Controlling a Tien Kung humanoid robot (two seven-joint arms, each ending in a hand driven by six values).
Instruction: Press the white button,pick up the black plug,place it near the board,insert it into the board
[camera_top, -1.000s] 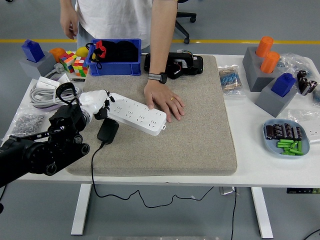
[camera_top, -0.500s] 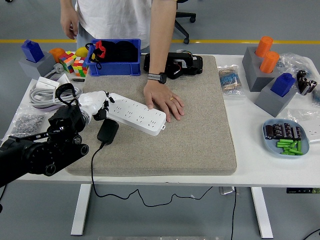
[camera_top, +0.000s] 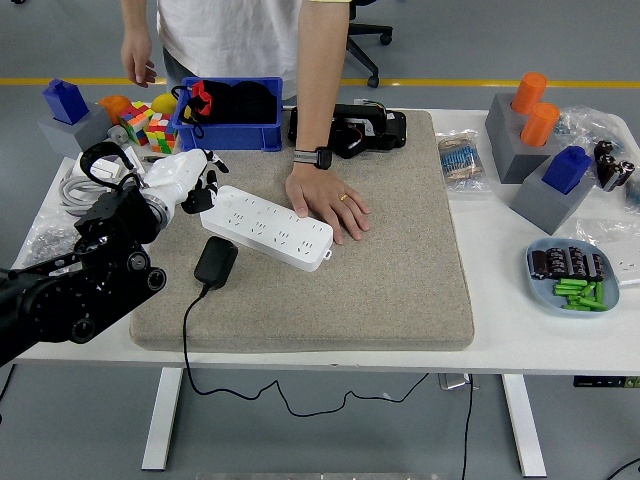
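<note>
Loose waves (camera_top: 318, 413) of the black cable (camera_top: 186, 335) are past the front edge of the table. The cable will follow along freely when I take the black plug to the board.
A white power strip (camera_top: 268, 226) lies slanted on the grey felt mat (camera_top: 390, 270). A person's hand (camera_top: 328, 200) rests flat on the mat against the strip's right end. The black plug (camera_top: 216, 262) lies on the mat just below the strip's left part, its black cable (camera_top: 186, 340) running down over the table's front edge. My left hand (camera_top: 183, 178), white with black joints, hovers at the strip's left end, fingers loosely spread and holding nothing. Any white button on the strip is hidden from me. My right arm is out of view.
A blue bin (camera_top: 231, 115) and a black device (camera_top: 355, 130) stand at the back of the mat. Cubes (camera_top: 150, 128) and a white cable coil (camera_top: 85, 185) lie at the left. Grey blocks with orange and blue pieces (camera_top: 545, 140) and a plate of parts (camera_top: 575, 275) are at the right.
My left hand and forearm have lifted and pulled back to the upper left, away from the strip's left end. The person's other hand shifted slightly. Strip and plug stayed put.
</note>
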